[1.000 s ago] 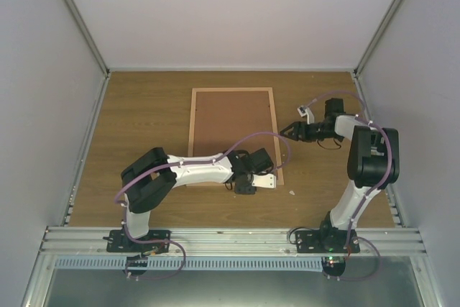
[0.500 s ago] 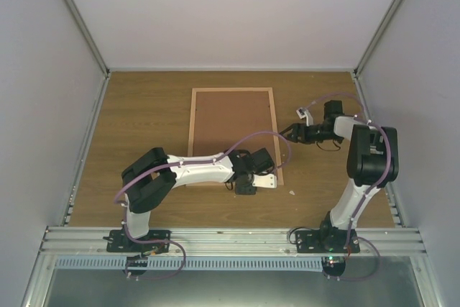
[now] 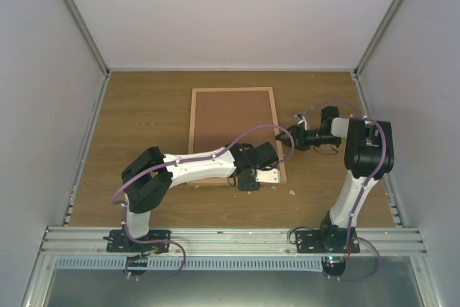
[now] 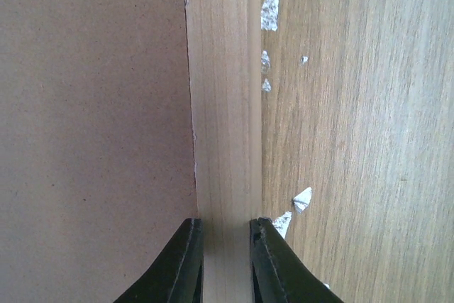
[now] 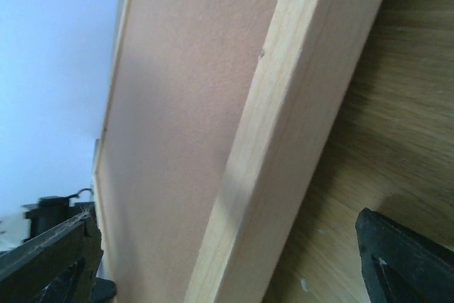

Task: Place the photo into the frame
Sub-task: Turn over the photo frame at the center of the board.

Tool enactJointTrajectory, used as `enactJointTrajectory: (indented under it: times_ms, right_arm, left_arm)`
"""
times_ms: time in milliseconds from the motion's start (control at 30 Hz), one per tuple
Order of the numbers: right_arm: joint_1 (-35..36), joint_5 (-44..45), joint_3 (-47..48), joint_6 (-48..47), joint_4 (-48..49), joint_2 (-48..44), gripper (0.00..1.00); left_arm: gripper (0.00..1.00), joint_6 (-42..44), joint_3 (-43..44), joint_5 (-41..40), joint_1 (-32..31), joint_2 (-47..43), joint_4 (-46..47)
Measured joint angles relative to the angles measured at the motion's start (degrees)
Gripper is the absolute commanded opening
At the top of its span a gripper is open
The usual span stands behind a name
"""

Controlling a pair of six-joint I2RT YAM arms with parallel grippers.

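My left gripper should first open and move out of the way, because my left arm lies across the back-up frame (image 3: pixel 217 146). My right gripper will then flip the frame by its rail (image 3: pixel 274 117).
The frame (image 3: pixel 232 90) lies flat on the table, its back up and filled by a brown backing board (image 3: pixel 231 131). The photo is out of view. My left gripper (image 3: pixel 279 170) is on the frame's near rail, a little right of its middle. In the left wrist view my left gripper (image 4: pixel 225 260) is shut across the light wood rail (image 4: pixel 223 104), one finger on each side. My right gripper (image 3: pixel 282 138) is halfway along the right rail. In the right wrist view my right gripper (image 5: pixel 227 260) stands wide open, its fingers (image 5: pixel 53 253) astride the rail (image 5: pixel 298 104) without touching it.
Small white scraps (image 4: pixel 270 8) lie on the wood table just in front of the near rail, one more (image 3: pixel 292 192) near the frame's near right corner. Grey walls close in the table on three sides, and an aluminium bar (image 3: pixel 230 234) runs along the near edge.
My right gripper has moved left to the frame's right rail and opened wide over it. My left gripper has closed further on the rail and shifted slightly right.
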Motion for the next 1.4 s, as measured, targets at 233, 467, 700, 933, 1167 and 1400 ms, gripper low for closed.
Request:
enactJointTrajectory:
  times_ms: [233,467,700,933,1167,1400]
  right_arm:
    - [0.0,-10.7,2.6,1.3,-1.7,6.3,0.84]
    - [0.4,-19.6,4.9,2.8,-3.8,11.5,0.73]
    - [3.3,-22.2,6.4,1.7,-5.9,14.9,0.51]
    - [2.5,-20.0,6.2,1.1,-6.7,14.3,0.47]
    - [2.2,-14.8,5.7,1.9,-6.6,9.9,0.37]
    - [2.1,-8.5,12.9,2.2,-12.2,4.9,0.33]
  left_arm:
    - [0.0,-0.1,0.9,0.1,0.0,-0.3,-1.0]
    - [0.0,-0.3,1.0,-0.1,0.0,-0.6,-2.1]
    - [0.18,-1.2,1.1,-0.4,0.0,-0.7,-3.2]
    - [0.77,-1.4,1.1,-0.6,0.0,-3.9,-1.6]
    - [0.99,-1.3,3.1,-0.9,0.6,-11.4,-1.0]
    - [0.99,-2.8,6.8,0.0,9.0,-16.0,-0.7]
